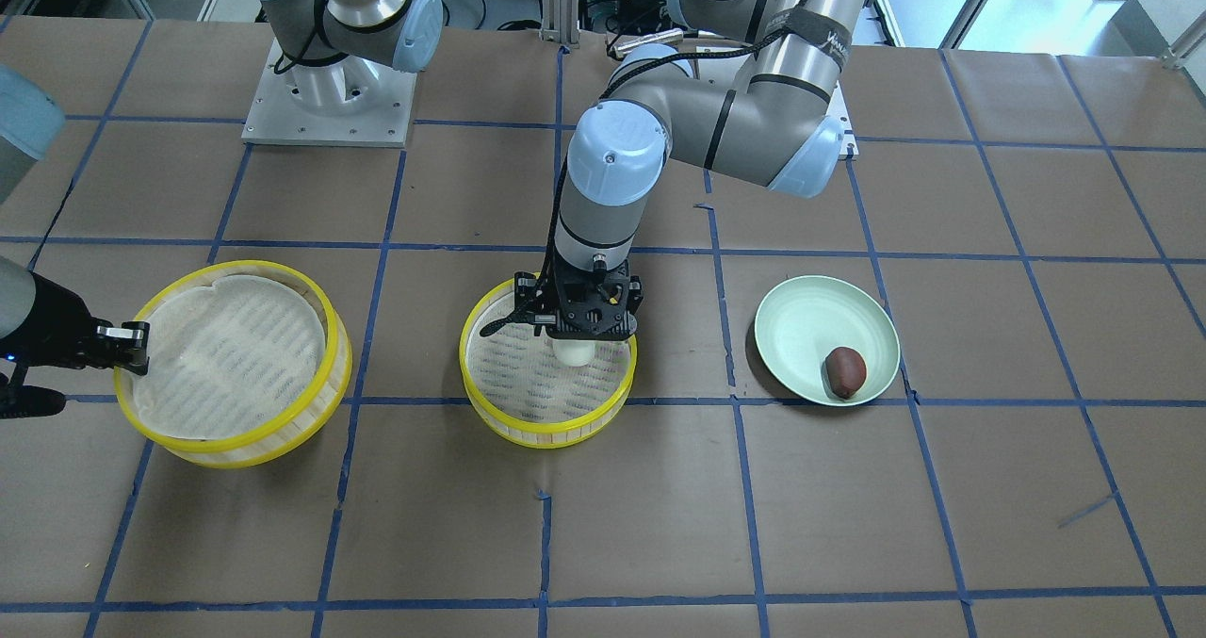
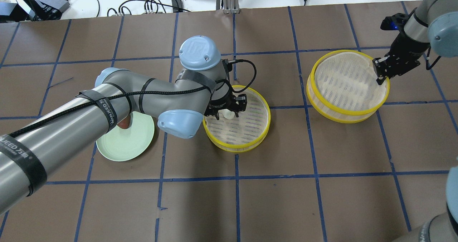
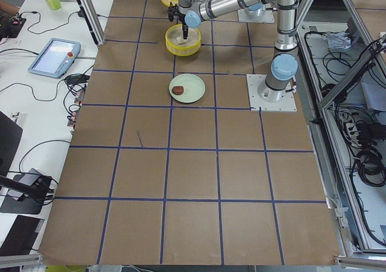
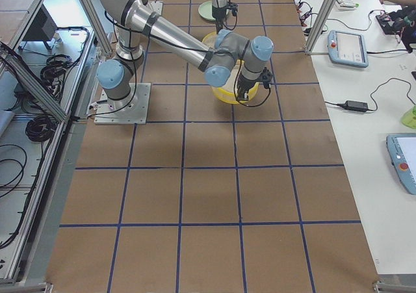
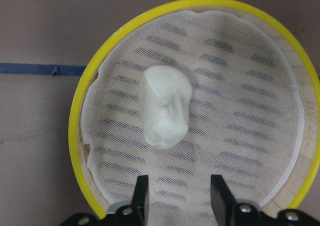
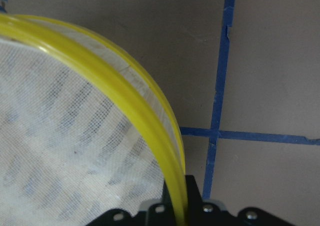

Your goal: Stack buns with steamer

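The white bun (image 1: 574,351) is clear of the robot's fingers inside the middle tray, so the left gripper should go on to the brown bun (image 1: 845,372) and close there.
The white bun (image 5: 165,105) lies on the mesh inside the middle yellow-rimmed steamer tray (image 1: 546,435), free of my fingers. My left gripper (image 5: 177,191) is open just above it, also seen in the overhead view (image 2: 225,111). The brown bun (image 1: 845,372) lies on the pale green plate (image 1: 801,318). My right gripper (image 2: 379,74) is shut on the rim of a second, empty steamer tray (image 2: 343,115). The yellow rim (image 6: 125,80) runs between its fingers. That tray looks slightly tilted.
The table is brown paper with a blue tape grid. The plate sits on my left side and the second tray on my right, with the middle tray between them. The arm bases stand at the table's robot side (image 1: 330,101).
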Robot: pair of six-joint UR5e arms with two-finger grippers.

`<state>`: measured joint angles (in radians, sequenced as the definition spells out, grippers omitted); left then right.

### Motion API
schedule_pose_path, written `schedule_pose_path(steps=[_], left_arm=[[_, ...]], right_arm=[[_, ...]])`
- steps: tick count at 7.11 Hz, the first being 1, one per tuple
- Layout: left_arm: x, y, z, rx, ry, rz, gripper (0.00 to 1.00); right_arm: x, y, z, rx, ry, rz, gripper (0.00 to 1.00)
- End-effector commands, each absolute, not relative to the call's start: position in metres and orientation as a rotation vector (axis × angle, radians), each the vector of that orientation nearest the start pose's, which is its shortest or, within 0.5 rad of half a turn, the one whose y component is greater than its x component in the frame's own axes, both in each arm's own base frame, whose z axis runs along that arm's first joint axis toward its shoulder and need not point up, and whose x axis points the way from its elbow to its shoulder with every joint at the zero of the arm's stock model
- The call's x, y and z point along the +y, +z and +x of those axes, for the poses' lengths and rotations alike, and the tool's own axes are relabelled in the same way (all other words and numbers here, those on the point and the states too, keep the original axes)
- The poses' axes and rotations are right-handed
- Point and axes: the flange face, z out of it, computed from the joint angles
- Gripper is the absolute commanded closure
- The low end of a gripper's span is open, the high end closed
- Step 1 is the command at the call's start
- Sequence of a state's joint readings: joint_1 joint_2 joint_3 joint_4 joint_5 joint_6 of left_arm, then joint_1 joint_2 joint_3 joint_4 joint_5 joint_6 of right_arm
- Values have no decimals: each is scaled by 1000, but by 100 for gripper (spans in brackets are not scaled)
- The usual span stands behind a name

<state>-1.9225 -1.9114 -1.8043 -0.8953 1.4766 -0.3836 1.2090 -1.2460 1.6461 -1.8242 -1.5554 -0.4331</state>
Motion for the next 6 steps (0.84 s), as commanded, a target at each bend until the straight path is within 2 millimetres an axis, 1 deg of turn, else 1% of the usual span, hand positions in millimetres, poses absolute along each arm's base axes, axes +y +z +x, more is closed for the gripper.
schedule_pose_path(steps=[1, 2, 3, 4, 5, 6], left_arm=[[-528, 318, -268, 3190, -158, 156, 0], [-538, 322, -205, 3162, -111, 280, 0], [-546, 304, -145, 3153, -54, 335, 0], [-535, 273, -109, 3161, 49, 313, 0], [-529, 254, -78, 3123, 89, 311, 0], [-531, 248, -53, 3113, 98, 332, 0]], right_arm=[[-596, 303, -30, 3070, 193, -177, 96], [-597, 304, 13, 3084, 196, -124, 96], [-595, 310, 84, 3089, 173, -158, 96], [-591, 316, 135, 3106, 154, -63, 95], [-580, 316, 181, 3113, 153, -29, 95], [-573, 315, 227, 3121, 79, 50, 94]])
